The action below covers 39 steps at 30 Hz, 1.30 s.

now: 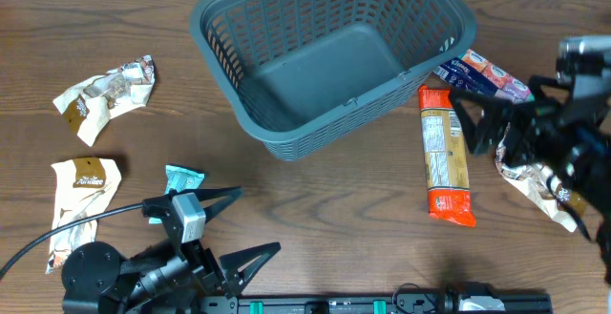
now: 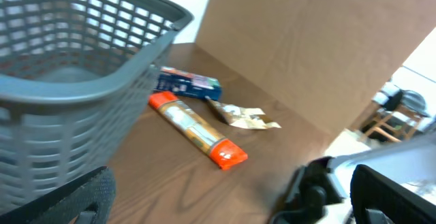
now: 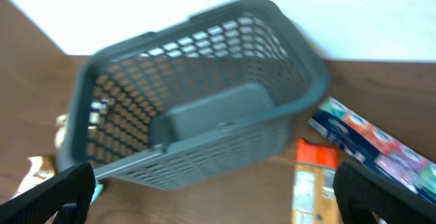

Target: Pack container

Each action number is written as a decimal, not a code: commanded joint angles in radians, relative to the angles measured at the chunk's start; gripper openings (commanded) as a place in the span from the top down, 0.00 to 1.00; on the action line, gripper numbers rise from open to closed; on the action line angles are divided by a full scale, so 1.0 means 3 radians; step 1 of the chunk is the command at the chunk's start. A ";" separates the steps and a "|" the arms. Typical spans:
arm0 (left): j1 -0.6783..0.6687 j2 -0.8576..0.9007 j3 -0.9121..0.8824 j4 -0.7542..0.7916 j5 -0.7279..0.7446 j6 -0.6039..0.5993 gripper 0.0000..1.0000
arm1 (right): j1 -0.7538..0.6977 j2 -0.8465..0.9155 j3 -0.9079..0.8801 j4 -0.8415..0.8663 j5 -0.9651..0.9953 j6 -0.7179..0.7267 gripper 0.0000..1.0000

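I should leave the orange packet and first move my right gripper to the container's rim (image 1: 462,43) next to the blue packet, because the empty container (image 1: 329,66) stands at a slant at the back.
The dark grey container (image 1: 325,56) stands empty at the back centre, tilted toward the right; it also shows in the left wrist view (image 2: 61,81) and the right wrist view (image 3: 204,115). A long orange packet (image 1: 447,157) and a blue packet (image 1: 482,75) lie to its right. My right gripper (image 1: 474,121) is open and empty, just right of the orange packet (image 3: 313,176). My left gripper (image 1: 246,223) is open and empty at the front left, apart from everything. A small teal packet (image 1: 183,177) lies beside it.
A crumpled wrapper (image 1: 105,94) and a cream packet (image 1: 84,185) lie at the left. Another cream wrapper (image 1: 535,185) lies partly under the right arm. The table's front edge carries a black rail (image 1: 382,304).
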 commanded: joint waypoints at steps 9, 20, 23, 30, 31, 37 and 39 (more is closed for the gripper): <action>-0.0272 0.0935 0.0340 0.0287 0.0072 -0.0280 0.01 | -0.0261 0.0938 0.0543 -0.0196 -0.0005 -0.0235 0.01; -0.0272 0.1294 0.0340 0.0371 0.0121 -0.1390 0.01 | -0.0404 0.0861 0.1123 -0.0112 -0.0001 -0.0282 0.01; -0.0272 0.1294 0.0340 0.0373 0.0159 -0.1389 0.01 | -0.0404 0.0810 0.1176 -0.0126 -0.0001 -0.0285 0.01; -0.0272 0.1294 0.0340 0.0346 0.0172 -0.1389 0.01 | -0.0416 0.0779 0.1174 -0.0205 0.0061 -0.0439 0.01; -0.0272 0.1294 0.0340 0.0333 0.0172 -0.1389 0.02 | -0.0416 0.0783 0.1174 -0.0205 0.0062 -0.0460 0.01; -0.0272 0.1294 0.0340 0.0324 0.0158 -0.1386 0.02 | -0.0416 0.0792 0.1174 -0.0174 0.0062 -0.0559 0.01; -0.0272 0.1294 0.0340 0.0324 0.0159 -0.1387 0.01 | -0.0416 0.0807 0.1174 -0.0151 0.0062 -0.0561 0.01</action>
